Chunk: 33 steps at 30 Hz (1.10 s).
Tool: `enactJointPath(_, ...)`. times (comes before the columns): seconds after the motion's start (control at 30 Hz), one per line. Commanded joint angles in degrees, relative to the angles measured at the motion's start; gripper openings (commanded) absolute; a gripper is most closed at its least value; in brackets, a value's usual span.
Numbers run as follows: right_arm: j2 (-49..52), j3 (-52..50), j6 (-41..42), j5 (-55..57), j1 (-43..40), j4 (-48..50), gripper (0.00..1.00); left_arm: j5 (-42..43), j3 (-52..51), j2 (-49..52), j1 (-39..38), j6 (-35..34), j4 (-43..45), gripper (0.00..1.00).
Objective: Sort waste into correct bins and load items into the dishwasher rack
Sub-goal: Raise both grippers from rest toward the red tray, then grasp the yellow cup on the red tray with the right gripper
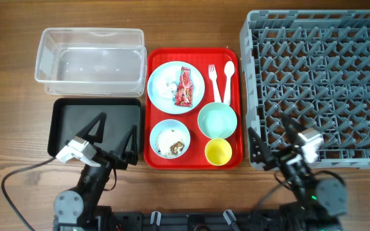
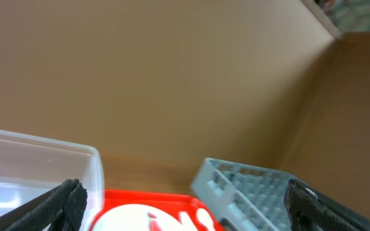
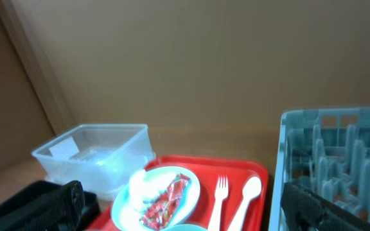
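Note:
The yellow cup (image 1: 218,151) is standing with its opening up. Next, my left gripper picks it up and passes it to my right gripper to put in the grey rack (image 1: 273,122) with its opening down.
The large light blue plate (image 1: 175,72) sits at the back of a red serving tray (image 1: 194,55). The plate holds the red wrapper (image 1: 185,86) and the white tissue (image 1: 167,86). The white fork (image 1: 214,80) and spoon (image 1: 228,77) lie beside it. The small blue bowl (image 1: 170,138) holds rice scraps. The mint bowl (image 1: 217,120) and yellow cup (image 1: 218,151) stand at the tray's front right. The clear tub (image 1: 88,61) and black tray (image 1: 76,122) are on the left, the grey rack (image 1: 320,83) on the right. My left gripper (image 1: 115,133) is open and empty over the black tray. My right gripper (image 1: 273,136) is open and empty at the rack's front left corner.
In the right wrist view the plate (image 3: 130,215), wrapper (image 3: 166,199), fork (image 3: 218,196), spoon (image 3: 248,192), clear tub (image 3: 95,154) and rack (image 3: 339,154) show between the fingers (image 3: 185,208). The left wrist view shows the tub (image 2: 44,167), red tray (image 2: 172,197) and rack (image 2: 249,189). A brown wall stands behind.

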Motion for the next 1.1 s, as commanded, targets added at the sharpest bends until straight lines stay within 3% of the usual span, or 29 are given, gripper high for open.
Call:
enactJointPath(0.0,8.09,17.31,-4.00,1.64,-0.28,-8.63,1.00,4.90,11.39,6.05,0.33,-1.62,-5.40,1.00)
enactJointPath(0.1,18.84,30.10,-4.81,1.64,-0.28,-20.79,1.00,5.77,23.63,15.87,0.31,-1.60,-15.93,1.00)
enactJointPath(0.23,38.21,48.70,-4.96,-0.35,-0.28,-39.19,1.00,8.11,44.11,35.50,0.31,-0.31,-38.29,1.00)
enactJointPath(0.37,52.63,58.58,-4.85,-13.14,-0.28,-45.27,1.00,11.93,59.91,52.50,-0.61,1.20,-54.93,1.00)
enactJointPath(0.47,57.11,59.80,-4.70,-19.96,-0.31,-44.50,1.00,25.64,62.14,58.99,-0.74,-0.52,-55.98,1.00)
enactJointPath(0.5,57.57,59.78,-3.61,-18.16,-0.31,-44.19,1.00,27.34,62.14,60.48,-1.22,-0.48,-55.93,1.00)
enactJointPath(0.53,57.61,59.78,3.91,-11.06,-0.31,-44.46,0.99,27.17,62.14,63.06,-3.58,1.11,-57.59,0.99)
enactJointPath(0.6,56.76,59.78,13.27,-1.60,-0.61,-45.79,1.00,21.24,62.12,66.62,-9.29,3.89,-60.72,0.99)
enactJointPath(0.77,52.35,59.78,16.11,5.70,-2.58,-49.07,1.00,-2.01,62.10,77.90,-29.29,4.07,-63.63,0.97)
enactJointPath(0.93,50.12,59.78,16.02,10.60,-2.89,-54.36,1.00,-5.35,62.10,88.08,-40.63,4.04,-62.38,0.78)
enactJointPath(1.07,50.14,59.78,15.98,12.20,-2.86,-56.65,1.00,-7.80,62.10,92.45,-44.85,4.04,-62.01,0.72)
